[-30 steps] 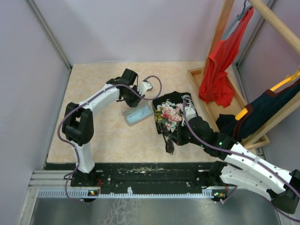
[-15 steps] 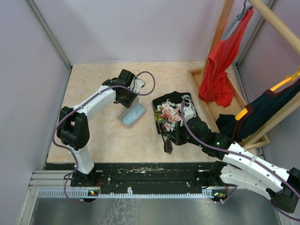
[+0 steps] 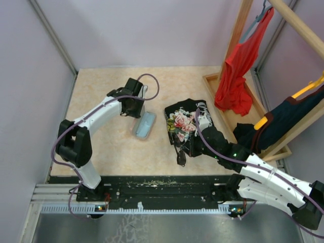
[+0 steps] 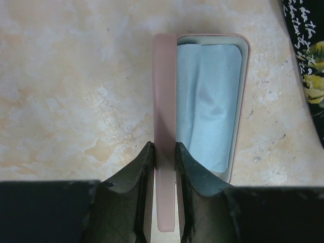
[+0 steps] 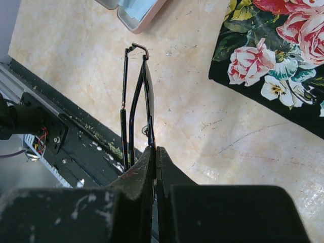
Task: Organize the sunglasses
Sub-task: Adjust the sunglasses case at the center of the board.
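Note:
The pink case (image 3: 145,125) lies at a slant, so the robot's left gripper should turn it straight by its raised lid (image 4: 164,91), then open and move back before the right gripper brings the sunglasses.
The sunglasses (image 3: 181,154), a thin dark wire pair with folded arms, hang well above the table near its front edge. My right gripper (image 3: 189,150) is shut on their frame. In the right wrist view the sunglasses (image 5: 123,134) stick out ahead of the right gripper (image 5: 155,149). The pink case (image 3: 144,125) lies open on the table left of centre, a light-blue cloth (image 4: 210,96) inside it. My left gripper (image 4: 165,147) is shut on the case's raised lid (image 4: 164,91), which stands on edge between the fingers. From above, the left gripper (image 3: 135,108) sits at the case's far end.
A black floral fabric (image 3: 187,121) lies between the case and the right arm. A wooden rack (image 3: 238,35) with a red garment (image 3: 235,76) and a dark garment (image 3: 283,121) stands at the right. The black rail (image 3: 162,187) borders the table's front.
The left gripper has moved left and nearer with the lid in its grip. The case has turned from slanted to nearly lengthwise. The right arm and the sunglasses have hardly moved.

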